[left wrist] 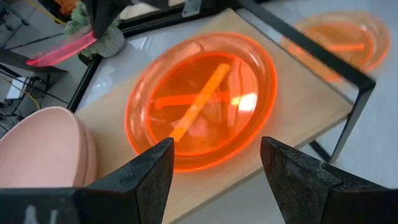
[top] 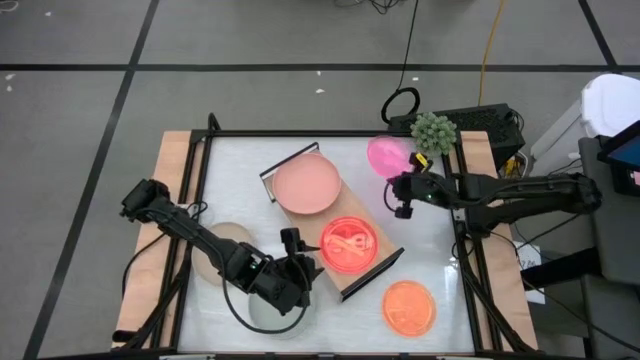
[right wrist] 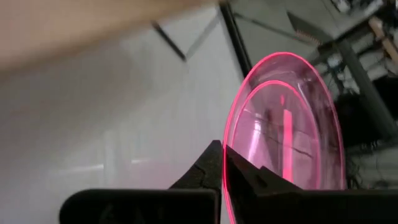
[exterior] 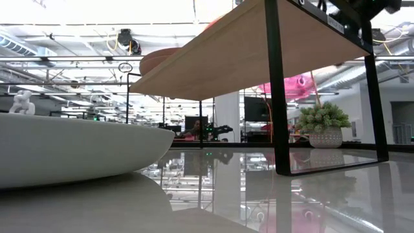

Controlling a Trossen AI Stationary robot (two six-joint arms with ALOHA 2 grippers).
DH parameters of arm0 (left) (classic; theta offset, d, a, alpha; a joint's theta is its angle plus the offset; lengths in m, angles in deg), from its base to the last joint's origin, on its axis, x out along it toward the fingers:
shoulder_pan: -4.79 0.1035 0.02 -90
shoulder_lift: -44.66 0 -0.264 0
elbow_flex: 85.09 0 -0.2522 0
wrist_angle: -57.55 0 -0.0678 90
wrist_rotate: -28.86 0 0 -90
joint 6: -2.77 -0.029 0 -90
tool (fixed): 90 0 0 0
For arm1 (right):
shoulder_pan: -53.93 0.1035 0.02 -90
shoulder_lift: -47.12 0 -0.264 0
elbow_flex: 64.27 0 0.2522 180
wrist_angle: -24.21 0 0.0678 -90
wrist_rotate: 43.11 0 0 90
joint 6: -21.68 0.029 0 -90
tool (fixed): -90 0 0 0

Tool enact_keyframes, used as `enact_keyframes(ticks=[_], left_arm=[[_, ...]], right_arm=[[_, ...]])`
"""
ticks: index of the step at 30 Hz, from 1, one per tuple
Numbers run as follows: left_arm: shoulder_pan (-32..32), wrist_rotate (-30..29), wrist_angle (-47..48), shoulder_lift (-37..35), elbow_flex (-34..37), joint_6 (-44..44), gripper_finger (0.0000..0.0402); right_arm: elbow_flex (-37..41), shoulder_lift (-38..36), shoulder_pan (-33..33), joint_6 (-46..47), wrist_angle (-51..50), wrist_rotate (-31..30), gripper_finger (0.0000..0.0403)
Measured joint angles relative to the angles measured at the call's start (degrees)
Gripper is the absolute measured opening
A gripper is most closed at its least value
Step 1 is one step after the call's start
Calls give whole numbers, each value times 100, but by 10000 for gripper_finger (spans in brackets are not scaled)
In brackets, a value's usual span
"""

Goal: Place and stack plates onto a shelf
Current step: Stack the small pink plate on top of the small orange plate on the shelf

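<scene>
The orange plate has a flared rim around a sunken middle (top: pixel 348 246). The hot-pink plate (top: pixel 389 157) will sit flat inside when I lower it there.
The light-wood shelf (top: pixel 385 262) lies slantwise on the table. A dusty-pink plate (top: pixel 307 183) sits on its far end and a translucent orange divided plate (top: pixel 347 243) (left wrist: pixel 202 102) on its near end. My left gripper (top: pixel 303 262) (left wrist: pixel 214 146) hovers open at the shelf's near-left side, facing the orange plate and touching nothing. My right gripper (top: pixel 398 186) (right wrist: pixel 224 163) is off the shelf's far-right end, shut on a translucent hot-pink plate (top: pixel 388 155) (right wrist: pixel 286 124). My right gripper pinches the hot-pink plate by its rim (right wrist: pixel 233 149), one finger on each face, slanting down from the table's right. The plate is lifted clear of the table (exterior: pixel 291 84) and stands steeply tilted, reaching beyond the fingers toward the far edge.
A second orange divided plate (top: pixel 409 305) lies on the table near the near-right corner. A beige plate (top: pixel 225 245) and a pale grey-green plate (top: pixel 265 308) (exterior: pixel 65 149) lie under my left arm. A potted plant (top: pixel 433 130) stands at the far-right edge.
</scene>
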Motion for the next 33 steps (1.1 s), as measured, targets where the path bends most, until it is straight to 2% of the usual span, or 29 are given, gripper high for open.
enact_keyframes(ticks=[8, 19, 25, 33], left_arm=[[-10, -43, 121, -321, -4, 378, 246], [-306, -554, 603, -729, -9, 966, 243], [-494, -615, 1038, -805, -5, 1605, 196], [-698, -783, 1072, -820, -2, 1603, 140]], right_arm=[[-1196, 385, 1217, 123, -666, -835, 0], [-3627, 2013, 2625, 253, -2170, -1039, 0], [-4499, 2702, 3123, 242, -2683, -1040, 0], [-4863, 3078, 3624, 176, -2964, -987, 0]])
